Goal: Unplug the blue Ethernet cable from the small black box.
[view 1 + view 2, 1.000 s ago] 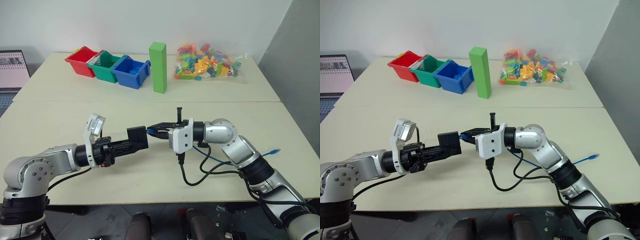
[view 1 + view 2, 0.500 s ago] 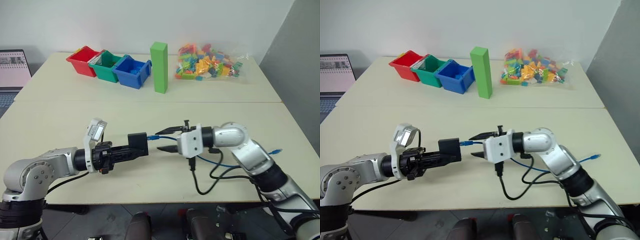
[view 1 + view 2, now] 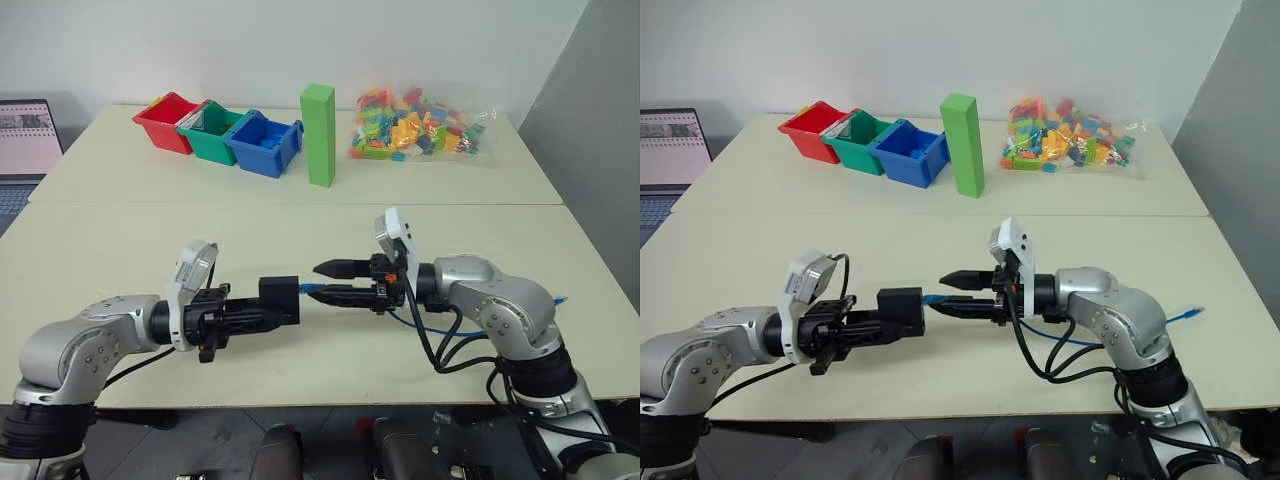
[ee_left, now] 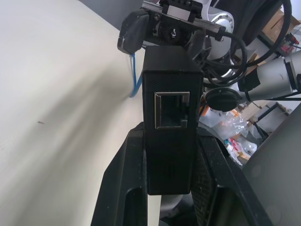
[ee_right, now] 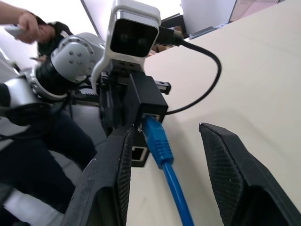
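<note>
The blue plug's front end (image 3: pixel 311 288) sits deep inside the port (image 5: pixel 150 117), so the plug will come out in one piece with a clear tip when I pull the cable.
My left gripper (image 3: pixel 264 309) is shut on the small black box (image 3: pixel 280 299), held level above the table; its fingers (image 4: pixel 127 179) clamp the box's sides, and an empty port faces the left wrist view. The blue Ethernet cable (image 5: pixel 160 141) has its plug in another port of the box. It runs back between the fingers (image 5: pixel 225 165) of my right gripper (image 3: pixel 333 281), which stands open just right of the box without clamping the cord. The cable (image 3: pixel 441 327) then loops over the table to its free end (image 3: pixel 552 301).
Red (image 3: pixel 164 122), green (image 3: pixel 211 131) and blue (image 3: pixel 264 144) bins stand at the back left, beside a tall green block (image 3: pixel 319 134). A bag of coloured bricks (image 3: pixel 415 126) lies at the back right. A laptop (image 3: pixel 24 136) sits far left. A person's hand (image 5: pixel 22 22) shows in the right wrist view.
My right gripper went from shut at the plug to open, rolled its wrist over and drew back slightly to the right. The left gripper kept the box almost still.
</note>
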